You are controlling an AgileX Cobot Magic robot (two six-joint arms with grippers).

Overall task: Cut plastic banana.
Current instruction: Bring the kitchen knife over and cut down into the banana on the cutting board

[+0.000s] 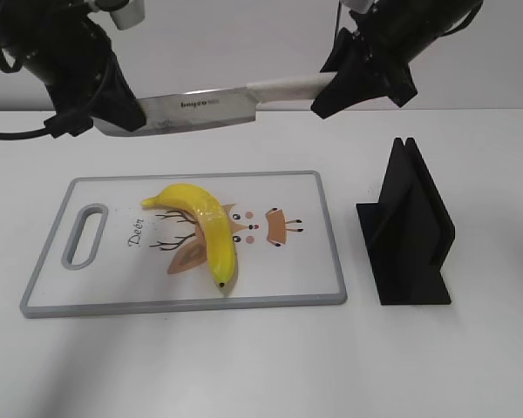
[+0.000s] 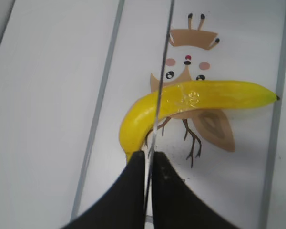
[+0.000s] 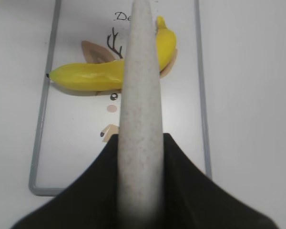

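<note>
The blade's tip end (image 1: 163, 113) is clamped in my left gripper and the knife's handle (image 1: 288, 89) is in my right gripper, so next both grippers should lower the knife together onto the banana for the cut.
The yellow plastic banana (image 1: 203, 228) lies whole on the white cutting board (image 1: 314, 287), its dark tip toward the front. It shows in the left wrist view (image 2: 200, 98) and the right wrist view (image 3: 93, 76). A knife (image 1: 196, 109) hangs level above the board's far edge. My left gripper (image 1: 126, 111) is shut on the blade's tip end, and the blade edge (image 2: 159, 86) runs over the banana in the left wrist view. My right gripper (image 1: 336, 91) is shut on the knife's pale handle (image 3: 142, 109).
A black knife stand (image 1: 407, 228) stands on the table right of the board. The board has a grey rim, a handle slot (image 1: 84, 235) at its left end and a deer drawing under the banana.
</note>
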